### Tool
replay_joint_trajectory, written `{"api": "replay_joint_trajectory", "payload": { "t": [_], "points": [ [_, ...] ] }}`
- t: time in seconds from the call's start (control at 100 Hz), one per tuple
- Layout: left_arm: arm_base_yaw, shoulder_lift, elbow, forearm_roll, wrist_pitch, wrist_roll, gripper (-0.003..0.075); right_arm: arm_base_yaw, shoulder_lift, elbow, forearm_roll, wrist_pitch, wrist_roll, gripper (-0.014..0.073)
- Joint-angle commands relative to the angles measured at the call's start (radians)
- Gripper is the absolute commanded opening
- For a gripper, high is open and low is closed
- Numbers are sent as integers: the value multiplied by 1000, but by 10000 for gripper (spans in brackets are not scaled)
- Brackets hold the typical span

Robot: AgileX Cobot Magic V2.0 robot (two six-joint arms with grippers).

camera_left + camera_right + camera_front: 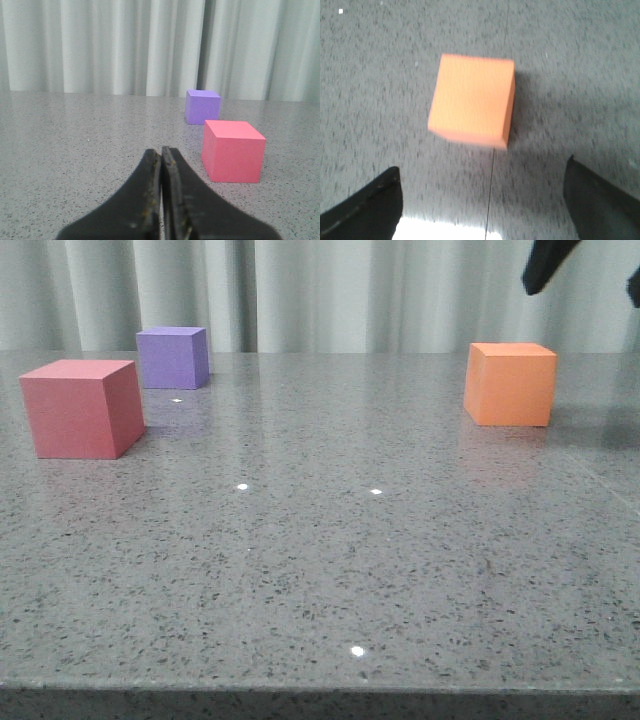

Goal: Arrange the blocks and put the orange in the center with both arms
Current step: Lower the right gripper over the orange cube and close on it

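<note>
The orange cube point(510, 385) is free and in line with the gap of my open fingers, so my right gripper keeps lowering until they are on either side of the cube point(508, 110), then closes.
The orange cube point(510, 384) sits on the grey speckled table at the right; it also shows in the right wrist view point(471, 100). The red-pink cube point(82, 407) sits at the left, with the purple cube point(173, 357) behind it; both show in the left wrist view, red-pink point(232, 150) and purple point(202, 106). My right gripper point(482, 200) is open and empty, high above the orange cube; its black fingers point(548, 262) show at the front view's top right. My left gripper point(161, 155) is shut and empty, low over the table, left of the red-pink cube.
Pale curtains point(320, 290) hang behind the table. The table's front edge point(320, 690) runs along the bottom of the front view. A thin seam line point(492, 190) crosses the tabletop near the orange cube.
</note>
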Motion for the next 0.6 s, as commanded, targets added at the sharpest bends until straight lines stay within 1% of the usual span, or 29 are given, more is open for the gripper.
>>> {"api": "replay_joint_trajectory", "payload": {
  "t": [0.0, 0.27, 0.59],
  "points": [
    [4, -33, 41, -1, -79, -4, -20, -1, 25, -97, 7, -49, -5, 643],
    [4, -33, 41, -1, -79, -4, -20, -1, 177, -227, 12, -56, -5, 643],
    [4, -33, 41, -1, -79, -4, -20, -1, 287, -246, 33, -55, -5, 643]
  ]
}}
